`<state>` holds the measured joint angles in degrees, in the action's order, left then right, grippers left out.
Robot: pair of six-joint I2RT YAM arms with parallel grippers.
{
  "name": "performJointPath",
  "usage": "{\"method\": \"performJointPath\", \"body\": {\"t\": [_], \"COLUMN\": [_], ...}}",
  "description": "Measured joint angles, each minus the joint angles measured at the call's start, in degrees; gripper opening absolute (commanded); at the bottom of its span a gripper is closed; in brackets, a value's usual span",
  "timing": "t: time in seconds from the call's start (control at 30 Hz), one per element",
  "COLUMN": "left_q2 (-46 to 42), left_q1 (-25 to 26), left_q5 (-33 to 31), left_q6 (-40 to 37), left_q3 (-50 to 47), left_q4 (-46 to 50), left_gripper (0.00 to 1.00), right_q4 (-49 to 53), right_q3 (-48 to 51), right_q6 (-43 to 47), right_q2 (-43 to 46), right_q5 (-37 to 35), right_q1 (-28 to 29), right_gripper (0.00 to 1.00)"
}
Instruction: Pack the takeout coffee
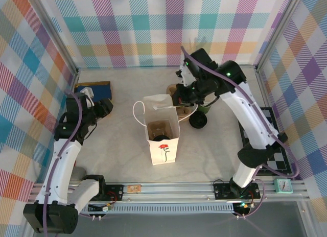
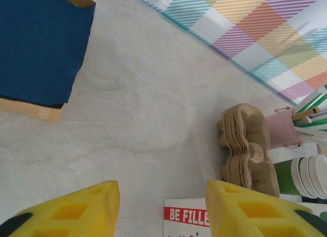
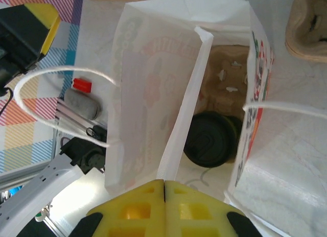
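The straw's loose end (image 3: 204, 34) is over the opening of the bag, so my right gripper keeps going across the bag and lets go of the straw above the coffee inside (image 1: 162, 138).
The white paper bag (image 1: 164, 145) stands open in the middle of the table. Down inside it sits the takeout coffee (image 3: 210, 140), a green cup under a round black lid (image 1: 160, 130), resting on a brown cardboard carrier (image 3: 227, 68). My right gripper (image 3: 164, 183) is at the bag's far top edge (image 1: 178, 102), shut with a thin white paper-wrapped straw (image 3: 184, 114) pinched between its yellow fingers. My left gripper (image 2: 162, 188) is open with nothing between its fingers, hovering over bare table to the left of the bag (image 1: 106, 107). A corner of the bag (image 2: 187, 220) shows below it.
Behind the bag are a stack of cardboard carriers (image 2: 248, 145), a stack of lidless green cups (image 2: 301, 175), a pink cup of straws (image 2: 282, 128) and a loose black lid (image 1: 198, 120). A blue-topped box (image 1: 94, 88) lies at the far left. Plaid walls enclose the table.
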<state>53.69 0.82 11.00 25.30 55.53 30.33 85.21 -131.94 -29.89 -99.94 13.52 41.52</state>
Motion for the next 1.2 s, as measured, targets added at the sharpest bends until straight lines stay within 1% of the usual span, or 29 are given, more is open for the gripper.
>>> {"method": "performJointPath", "body": {"t": [0.23, 0.43, 0.63, 1.07, 1.1, 1.2], "left_q2": [-1.01, -1.11, -1.18, -1.31, -1.31, -1.31], "left_q1": [-0.02, -0.02, -0.02, -0.02, -0.02, -0.02], "left_q5": [-0.63, -0.66, -0.81, -1.22, -1.22, -1.22], "left_q6": [-0.94, -1.14, -1.16, -1.16, -1.16, -1.18], "left_q3": [0.0, -0.81, -1.11, -1.11, -1.11, -1.11], "left_q4": [1.09, 1.05, 1.03, 1.03, 1.03, 1.03], "left_gripper": [0.47, 0.46, 0.46, 0.46, 0.46, 0.46], "right_q4": [3.1, 6.14, 6.95, 6.95, 6.95, 6.95], "right_q3": [-8.41, -12.96, -15.72, -16.06, -16.22, -16.39], "right_q6": [-0.07, 0.31, 0.35, 0.46, 0.52, 0.52], "right_q2": [-8.74, -12.81, -14.95, -17.33, -17.35, -17.35], "right_q5": [-2.12, -3.37, -4.15, -5.6, -5.66, -6.05], "right_q1": [0.96, 1.03, 1.22, 1.22, 1.22, 1.22], "right_gripper": [0.0, 0.0, 0.0, 0.0, 0.01, 0.07]}}
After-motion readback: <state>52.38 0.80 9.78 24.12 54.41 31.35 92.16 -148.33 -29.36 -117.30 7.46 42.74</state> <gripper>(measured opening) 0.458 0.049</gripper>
